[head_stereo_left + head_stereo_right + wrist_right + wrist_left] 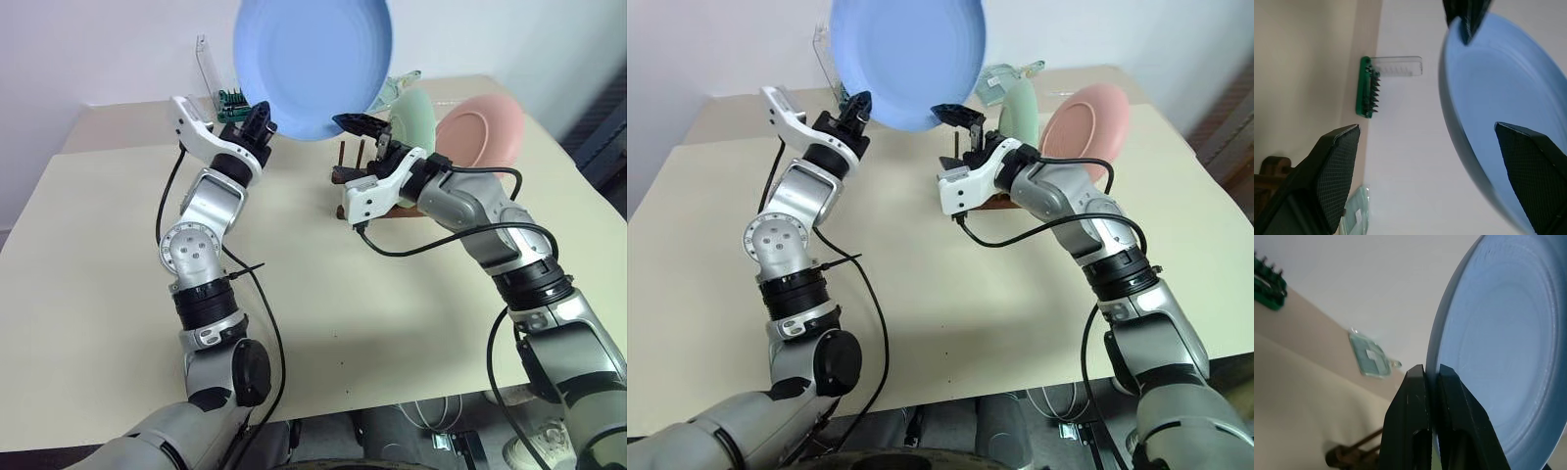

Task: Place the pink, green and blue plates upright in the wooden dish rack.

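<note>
I should first take the plate's free rim with my right gripper and turn the plate edge-on, because my left gripper is holding the blue plate across the rack's slots.
The light blue plate is held upright in the air above the table's far side. My left gripper is shut on its lower left rim, and the rim shows pinched between the black fingers. My right gripper is open at the plate's lower right edge, with that rim passing between its spread fingers without touching them. Behind the right hand, the mint green plate and the pink plate stand upright in the wooden dish rack.
A green tray of screwdriver bits and a clear plastic case sit at the table's far edge by the wall. A flat pale green packet in clear plastic lies behind the green plate. The beige table spreads wide towards me.
</note>
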`<state>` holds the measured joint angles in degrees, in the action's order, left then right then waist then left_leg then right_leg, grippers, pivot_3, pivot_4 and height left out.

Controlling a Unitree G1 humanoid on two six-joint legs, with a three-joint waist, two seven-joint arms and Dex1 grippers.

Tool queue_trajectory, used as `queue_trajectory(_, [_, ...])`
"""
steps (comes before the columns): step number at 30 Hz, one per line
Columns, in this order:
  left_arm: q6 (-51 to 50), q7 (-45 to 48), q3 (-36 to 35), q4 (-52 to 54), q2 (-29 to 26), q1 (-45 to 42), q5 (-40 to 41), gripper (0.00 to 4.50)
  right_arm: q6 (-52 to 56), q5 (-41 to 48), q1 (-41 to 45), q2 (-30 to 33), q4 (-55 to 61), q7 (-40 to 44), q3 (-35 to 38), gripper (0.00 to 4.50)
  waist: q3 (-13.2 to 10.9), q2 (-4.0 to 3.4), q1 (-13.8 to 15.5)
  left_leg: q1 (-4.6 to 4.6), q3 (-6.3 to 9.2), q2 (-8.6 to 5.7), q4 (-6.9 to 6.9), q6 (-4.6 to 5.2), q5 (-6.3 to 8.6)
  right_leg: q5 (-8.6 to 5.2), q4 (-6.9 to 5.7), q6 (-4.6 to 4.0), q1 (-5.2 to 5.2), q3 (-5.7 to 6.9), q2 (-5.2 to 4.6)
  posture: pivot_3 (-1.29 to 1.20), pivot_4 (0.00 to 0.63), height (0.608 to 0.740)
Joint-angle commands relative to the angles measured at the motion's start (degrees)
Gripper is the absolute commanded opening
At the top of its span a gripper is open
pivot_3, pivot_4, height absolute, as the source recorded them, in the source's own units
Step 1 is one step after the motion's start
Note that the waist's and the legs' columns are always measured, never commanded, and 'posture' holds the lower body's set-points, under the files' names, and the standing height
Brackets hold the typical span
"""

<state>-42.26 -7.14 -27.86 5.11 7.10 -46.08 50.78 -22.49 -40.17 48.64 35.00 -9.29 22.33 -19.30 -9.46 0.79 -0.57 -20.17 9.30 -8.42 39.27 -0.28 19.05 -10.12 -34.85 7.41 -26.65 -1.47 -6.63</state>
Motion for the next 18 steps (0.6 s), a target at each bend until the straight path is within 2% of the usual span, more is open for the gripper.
queue_trajectory(1, [0.16,-0.53,2.58,3.54,-0.47,0.6,1.82,0.05,-0.3,-0.65,2.97,-0.53,-0.23,-1.77,0.83,4.5,0.0,0.0,-0.01,0.0,0.0,0.0,0.0,0.0,0.0,0.0,0.0,0.0,0.0,0.0,0.01,0.0,0.15,0.74])
queue_trajectory(4, [0.42,-0.6,4.1,3.93,-0.91,0.98,1.9,0.05,-0.11,-0.35,3.53,-0.87,-0.9,-1.93,0.93,4.5,0.0,0.0,0.05,0.0,-0.01,0.02,-0.02,0.0,0.0,0.0,0.01,-0.01,0.0,-0.01,0.03,0.0,0.15,0.74])
queue_trajectory(7, [0.46,-0.08,5.96,4.68,-1.49,1.49,1.48,0.0,0.21,-0.71,3.87,-1.09,-1.34,-2.58,0.99,3.67,0.0,0.0,0.1,0.02,0.0,0.03,-0.02,-0.01,0.0,0.02,0.1,-0.04,0.06,-0.01,0.06,0.0,0.15,0.74])
queue_trajectory(14, [1.37,0.82,8.94,5.08,-3.29,2.1,0.41,0.0,0.26,-0.87,4.23,-1.25,-1.66,-3.08,1.13,0.09,0.0,0.0,0.02,0.02,0.0,0.14,-0.07,-0.03,-0.02,0.14,0.33,-0.16,0.11,0.01,0.18,0.0,0.15,0.74])
queue_trajectory(18, [2.47,3.17,11.6,4.74,-5.16,2.16,-2.09,0.0,0.08,-0.99,4.44,-1.08,-2.2,-3.6,1.41,0.04,0.01,-0.01,0.01,0.02,-0.04,0.23,-0.13,-0.06,-0.03,0.25,0.5,-0.18,0.13,0.01,0.25,0.0,0.15,0.74])
